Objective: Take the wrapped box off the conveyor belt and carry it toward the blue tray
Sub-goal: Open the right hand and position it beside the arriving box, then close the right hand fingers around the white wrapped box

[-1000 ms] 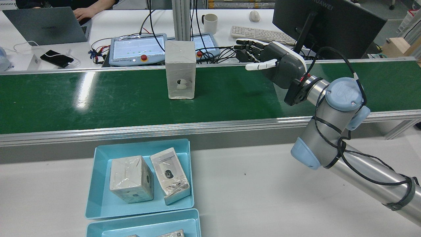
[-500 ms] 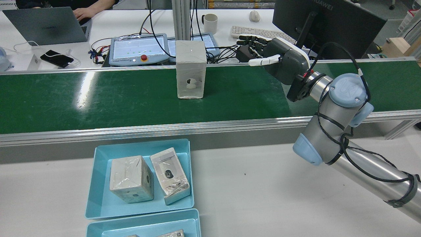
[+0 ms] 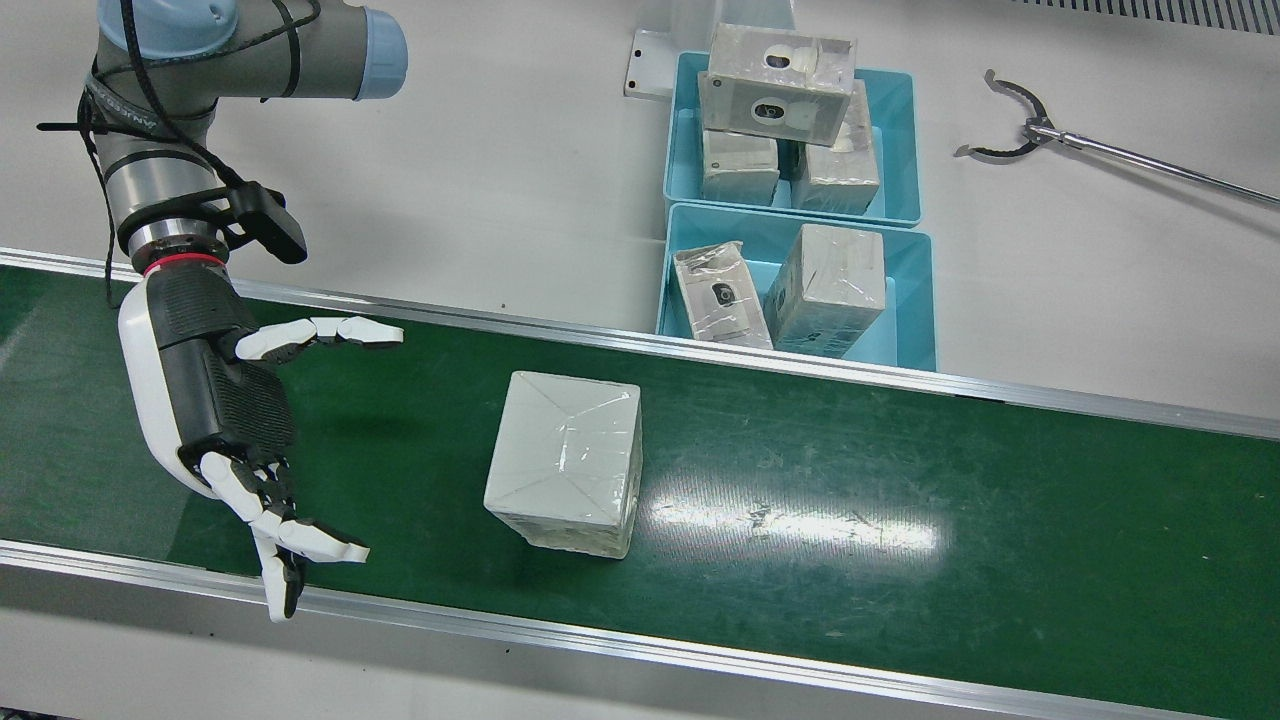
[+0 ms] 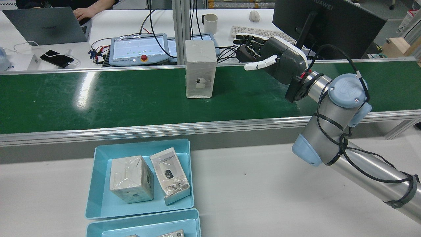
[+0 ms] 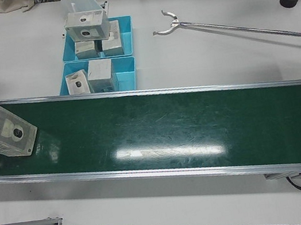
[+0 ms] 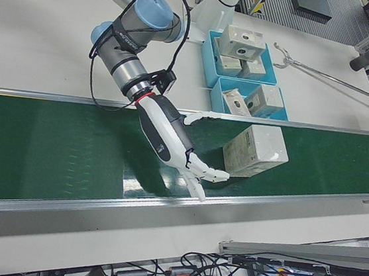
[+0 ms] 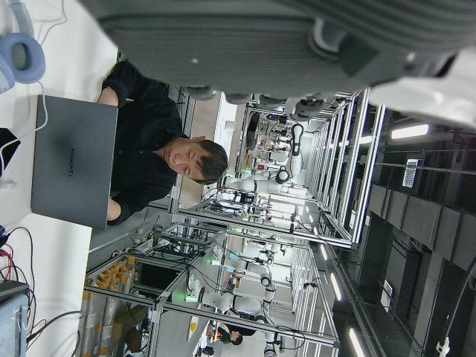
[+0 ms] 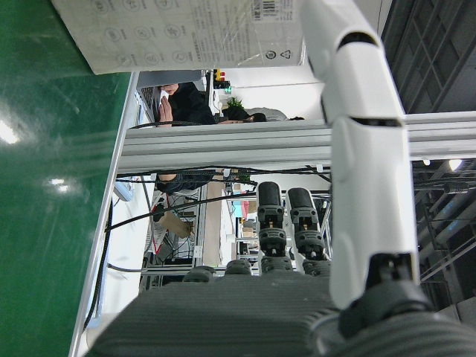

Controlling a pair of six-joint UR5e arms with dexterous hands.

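Note:
A similar box in the near blue tray has a printed camera (image 3: pixel 723 294) on it, so a hidden side of the white wrapped box (image 3: pixel 564 462) should have one too.
A white wrapped box (image 3: pixel 565 460) stands upright on the green conveyor belt (image 3: pixel 900 480); it also shows in the rear view (image 4: pixel 200 67) and the right-front view (image 6: pixel 256 149). My right hand (image 3: pixel 230 400) hovers over the belt beside the box, open, fingers spread toward it, a gap between them. In the rear view this hand (image 4: pixel 279 61) is to the box's right. The near blue tray (image 4: pixel 98 184) holds two wrapped boxes. The broad grey palm and fingers of my left hand (image 7: pixel 297 37) show.
A second blue tray (image 3: pixel 900 130) behind the first holds several boxes. A long grabber tool (image 3: pixel 1100 150) lies on the white table. Beyond the belt are teach pendants (image 4: pixel 136 47), a laptop (image 4: pixel 46 26), a monitor (image 4: pixel 329 23) and a person's hand.
The box has travelled along the belt toward my right hand, rightward in the rear view. The right hand has shifted slightly up and stays open.

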